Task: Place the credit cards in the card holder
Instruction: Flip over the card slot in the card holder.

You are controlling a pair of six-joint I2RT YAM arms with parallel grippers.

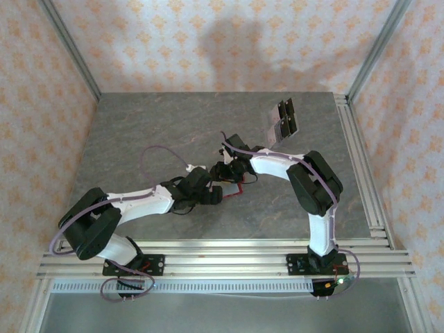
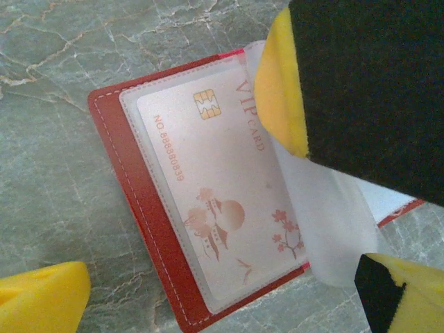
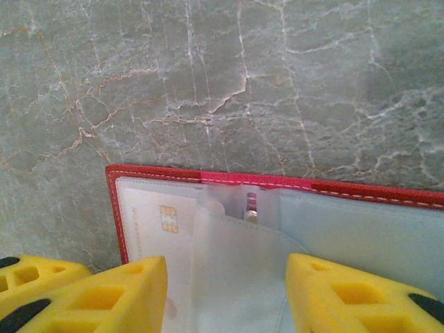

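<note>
The clear leaf point(image 2: 329, 218) stands half-turned next to my left gripper's finger. My left gripper should move back and my right gripper press the leaf over the VIP card point(image 2: 218, 187).
The red card holder point(image 2: 132, 173) lies open on the table, between both grippers in the top view point(image 1: 234, 188). A pale pink VIP card point(image 2: 215, 187) with a gold chip sits inside its left clear sleeve point(image 3: 156, 222). My left gripper point(image 2: 222, 305) is open, its yellow fingers point(image 2: 41, 298) straddling the holder's near edge. My right gripper point(image 3: 225, 298) is also open, hovering over a loose clear sleeve leaf point(image 3: 243, 277); one of its pads point(image 2: 277, 83) rests at the holder's spine. Several black pieces with pale panels point(image 1: 283, 118) lie grouped at the far right of the table.
The grey marble table point(image 1: 139, 139) is fenced by aluminium rails point(image 1: 364, 166) on the right and near sides. Patterned walls point(image 1: 41, 104) close in the left, back and right. Both arms crowd the table's middle.
</note>
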